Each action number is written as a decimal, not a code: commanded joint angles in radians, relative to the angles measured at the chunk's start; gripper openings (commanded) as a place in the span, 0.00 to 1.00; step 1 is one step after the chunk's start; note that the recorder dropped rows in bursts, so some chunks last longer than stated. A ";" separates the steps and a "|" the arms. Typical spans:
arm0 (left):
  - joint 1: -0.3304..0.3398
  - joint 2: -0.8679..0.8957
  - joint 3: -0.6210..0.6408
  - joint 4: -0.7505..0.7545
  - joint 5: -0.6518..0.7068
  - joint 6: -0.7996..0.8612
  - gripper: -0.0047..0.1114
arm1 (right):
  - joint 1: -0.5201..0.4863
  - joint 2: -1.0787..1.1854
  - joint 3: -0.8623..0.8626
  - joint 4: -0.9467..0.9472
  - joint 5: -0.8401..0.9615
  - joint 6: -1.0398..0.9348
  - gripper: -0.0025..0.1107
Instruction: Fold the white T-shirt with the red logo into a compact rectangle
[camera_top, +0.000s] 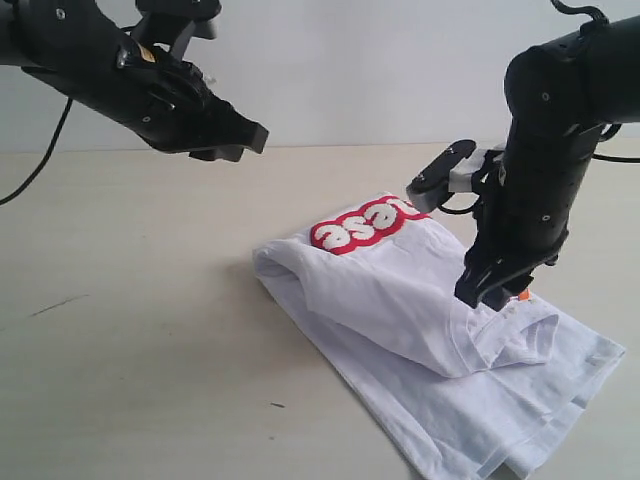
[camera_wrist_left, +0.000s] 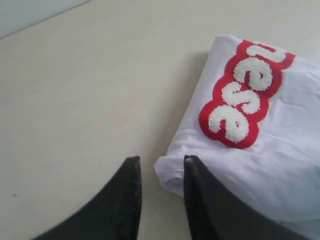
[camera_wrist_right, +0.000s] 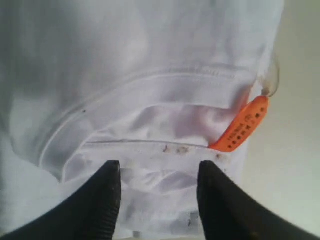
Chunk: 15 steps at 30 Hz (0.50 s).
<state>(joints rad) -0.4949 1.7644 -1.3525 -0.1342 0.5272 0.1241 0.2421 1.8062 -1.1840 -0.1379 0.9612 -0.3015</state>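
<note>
The white T-shirt is lying at a slant with its logo end (camera_top: 345, 228) far back. My right gripper should press its closed fingertips on the cloth (camera_top: 307, 256) next to the red logo and drag the T-shirt straight.
The white T-shirt (camera_top: 400, 310) lies partly folded on the table, its upper part doubled over so the collar (camera_wrist_right: 150, 82) faces the front right. The red logo (camera_top: 365, 225) with fuzzy white letters shows on the far fold, and the left wrist view also catches this logo (camera_wrist_left: 242, 95). My right gripper (camera_top: 482, 296) stands open just over the collar, beside the orange tag (camera_wrist_right: 241, 125), and only cloth shows between its fingers. My left gripper (camera_top: 255, 138) hangs high at the left, open and empty, above the table beside the shirt.
The beige table (camera_top: 120, 330) spreads to the left and front of the shirt. A pale wall runs behind the table. A black cable (camera_top: 40, 155) hangs from the left arm at the far left.
</note>
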 joint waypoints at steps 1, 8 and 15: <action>0.038 -0.018 0.004 0.041 0.048 0.007 0.04 | 0.003 0.014 0.010 -0.036 -0.051 0.164 0.26; 0.121 -0.035 0.004 0.049 0.120 0.007 0.04 | 0.019 0.074 -0.004 0.208 0.046 0.013 0.02; 0.159 -0.037 0.004 0.045 0.120 0.007 0.04 | 0.147 0.042 -0.019 0.204 -0.015 -0.011 0.02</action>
<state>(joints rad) -0.3419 1.7370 -1.3525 -0.0877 0.6456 0.1265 0.3383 1.8563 -1.1932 0.0828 1.0275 -0.2950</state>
